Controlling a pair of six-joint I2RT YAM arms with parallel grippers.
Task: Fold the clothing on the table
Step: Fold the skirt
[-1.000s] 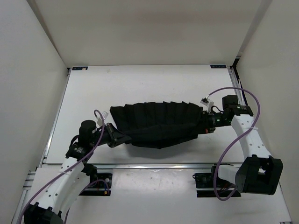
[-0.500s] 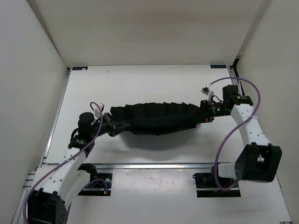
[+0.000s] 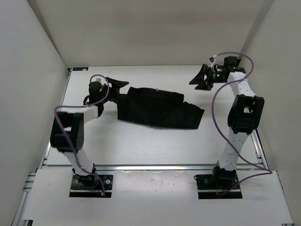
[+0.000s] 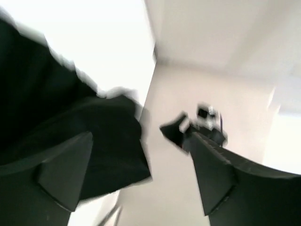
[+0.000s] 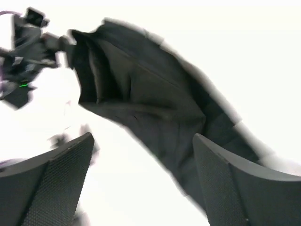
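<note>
The black clothing [image 3: 157, 110] will bend in soft folds and slide along when I pull its rumpled far corner [image 3: 181, 98] nearer, because that corner lies limp and loose.
The black clothing [image 3: 157, 109] lies spread out, low and wide, on the white table [image 3: 141, 146], a little behind its middle. My left gripper [image 3: 118, 84] hovers open at the garment's far left corner; in the blurred left wrist view the left gripper [image 4: 141, 183] has its jaws wide apart, with the clothing [image 4: 51, 99] off to the left and nothing gripped. My right gripper [image 3: 198, 81] is open, up and apart from the garment's right end. Seen from the right wrist, the right gripper [image 5: 143, 181] looks down over the clothing [image 5: 150, 103] with nothing between its fingers.
White walls close in the table at the left, back and right. An aluminium rail [image 3: 155, 166] runs along the near edge just behind the two arm bases. Both arms are stretched far out toward the back of the table.
Both grippers, shut on the ends of the clothing a second ago, swung it toward the back of the table and have opened. The garment now lies released and the arms have reached farther back.
</note>
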